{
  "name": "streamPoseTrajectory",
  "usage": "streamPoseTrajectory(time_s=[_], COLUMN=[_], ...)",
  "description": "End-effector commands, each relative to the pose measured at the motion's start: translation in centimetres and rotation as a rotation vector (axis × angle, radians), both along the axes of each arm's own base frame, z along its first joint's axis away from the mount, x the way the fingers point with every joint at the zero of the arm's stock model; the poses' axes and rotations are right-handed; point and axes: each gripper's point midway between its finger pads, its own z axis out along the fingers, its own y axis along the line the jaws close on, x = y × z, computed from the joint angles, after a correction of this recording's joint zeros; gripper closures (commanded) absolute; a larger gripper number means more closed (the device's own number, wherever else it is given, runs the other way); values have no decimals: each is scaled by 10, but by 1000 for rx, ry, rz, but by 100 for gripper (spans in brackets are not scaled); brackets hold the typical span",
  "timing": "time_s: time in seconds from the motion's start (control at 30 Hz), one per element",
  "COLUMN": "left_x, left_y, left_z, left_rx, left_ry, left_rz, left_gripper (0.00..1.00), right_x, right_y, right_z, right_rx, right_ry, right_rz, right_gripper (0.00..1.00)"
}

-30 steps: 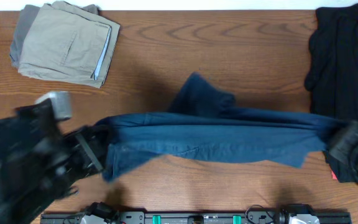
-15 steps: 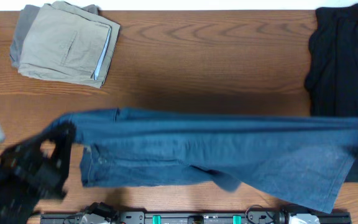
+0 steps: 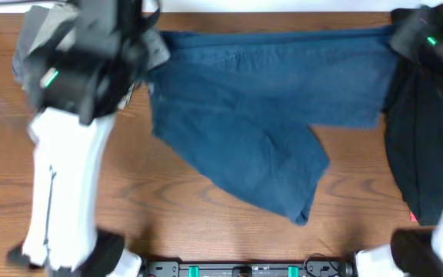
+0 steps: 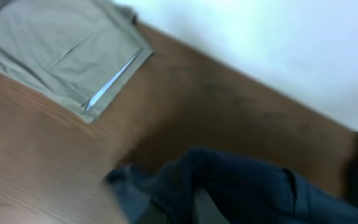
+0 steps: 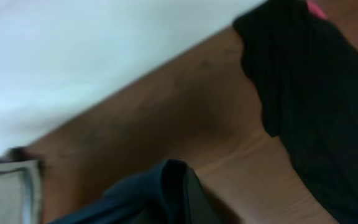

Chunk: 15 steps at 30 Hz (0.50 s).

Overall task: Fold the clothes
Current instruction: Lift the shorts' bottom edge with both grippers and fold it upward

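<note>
The shorts' stretched side edge [image 3: 275,40] is already at the far edge of the table. Next, I pull both grippers back toward the front and lay the shorts down on the open wood [image 3: 221,211].
The dark navy-blue shorts [image 3: 268,100] hang stretched between my two grippers at the far side of the table, one leg trailing down toward the front. My left gripper [image 3: 154,40] is shut on the left end of the shorts' side edge; the blue cloth fills the bottom of the left wrist view [image 4: 241,193]. My right gripper [image 3: 397,37] is shut on the right end, and the cloth shows in the right wrist view [image 5: 166,193]. Folded khaki shorts [image 4: 61,50] lie at the far left, mostly under my left arm. A black garment [image 3: 421,146] lies at the right.
The wooden table [image 3: 206,223] shows bare wood in front of the shorts. The left arm [image 3: 60,185] reaches over the left side. A rail with the arm bases [image 3: 252,269] runs along the front edge. A white wall is beyond the far edge.
Both grippers have lifted the navy shorts from the front of the table and carried them to the far edge. The cloth has spread wide and now hangs open.
</note>
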Motion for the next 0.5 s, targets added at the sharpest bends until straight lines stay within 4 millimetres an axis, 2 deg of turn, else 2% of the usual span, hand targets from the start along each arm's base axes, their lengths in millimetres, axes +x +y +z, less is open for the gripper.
streamPoseTrajectory(time_s=[0.0, 0.17, 0.3, 0.4, 0.47], left_x=[37, 91, 121, 130, 130], left_y=[41, 43, 47, 51, 54], left_z=[-33, -106, -151, -171, -174], left_rx=[158, 195, 206, 214, 215], left_ry=[59, 177, 221, 250, 259], left_rz=[150, 175, 191, 201, 207], left_gripper=[94, 94, 94, 94, 94], right_x=[31, 78, 99, 101, 100], right_y=[-33, -23, -8, -4, -3], right_z=[-39, -108, -149, -161, -159], right_rx=[-139, -138, -56, -39, -41], right_ry=[106, 241, 308, 333, 333], right_rz=[-123, -91, -52, -41, -38], right_gripper=[99, 99, 99, 99, 99])
